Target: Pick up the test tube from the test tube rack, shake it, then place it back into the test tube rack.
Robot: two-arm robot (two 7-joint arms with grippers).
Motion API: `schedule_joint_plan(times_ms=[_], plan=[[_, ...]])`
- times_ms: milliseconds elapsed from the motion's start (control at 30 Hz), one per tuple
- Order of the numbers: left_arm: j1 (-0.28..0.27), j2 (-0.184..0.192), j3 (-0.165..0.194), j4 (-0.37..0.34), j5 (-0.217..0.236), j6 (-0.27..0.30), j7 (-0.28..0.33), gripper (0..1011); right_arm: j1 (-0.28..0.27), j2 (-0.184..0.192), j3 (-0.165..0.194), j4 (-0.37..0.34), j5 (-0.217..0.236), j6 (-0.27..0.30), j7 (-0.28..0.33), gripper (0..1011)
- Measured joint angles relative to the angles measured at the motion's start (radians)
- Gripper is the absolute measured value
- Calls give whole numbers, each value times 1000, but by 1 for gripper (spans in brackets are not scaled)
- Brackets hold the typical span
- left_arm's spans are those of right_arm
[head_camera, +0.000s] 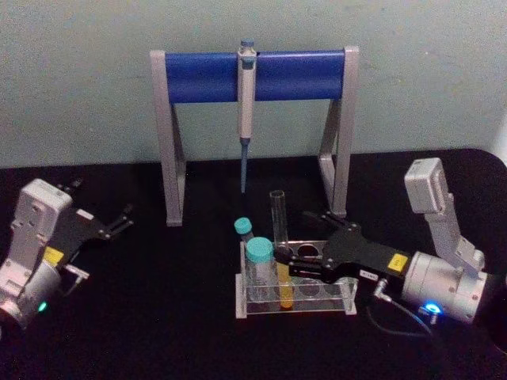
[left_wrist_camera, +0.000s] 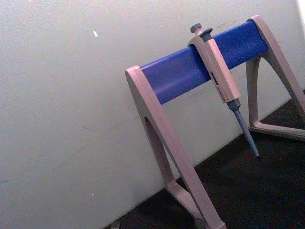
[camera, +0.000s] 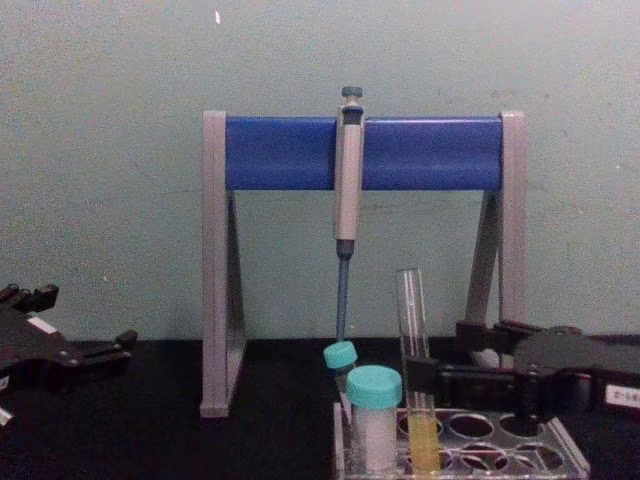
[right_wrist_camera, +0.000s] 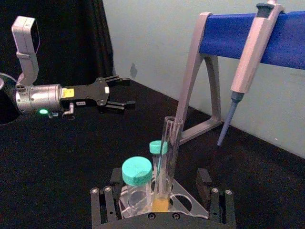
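The test tube (camera: 412, 325) will show a taller column when I lift it, because the yellow-orange liquid (camera: 425, 446) goes on down out of sight below the rack's top.
The test tube (head_camera: 278, 226) stands upright in the clear test tube rack (head_camera: 347, 307), yellow-orange liquid in its bottom. My right gripper (head_camera: 284, 263) reaches in from the right, just above the rack's top. It is open, one finger on each side of the tube. In the right wrist view the test tube (right_wrist_camera: 169, 152) rises between the spread fingers (right_wrist_camera: 116, 177), neither touching it, with the rack (right_wrist_camera: 185, 204) below. From the chest view the tube (camera: 412, 320) stands at the rack's (camera: 505, 442) left part. My left gripper (head_camera: 119, 222) hovers open, far left above the table.
Two teal-capped tubes (head_camera: 259, 257) stand in the rack just left of the test tube. Behind it a grey-legged stand with a blue bar (head_camera: 198, 77) holds a hanging pipette (head_camera: 246, 119). Black tabletop (head_camera: 174, 317) lies between the arms, under the rack and the stand.
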Motion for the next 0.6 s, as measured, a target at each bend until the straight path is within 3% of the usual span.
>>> schedule_joint_plan(times_ms=[600], plan=[[0, 0, 0, 0, 0, 0, 0, 1001, 103, -64, -55, 111, -3, -14, 32, 1000]])
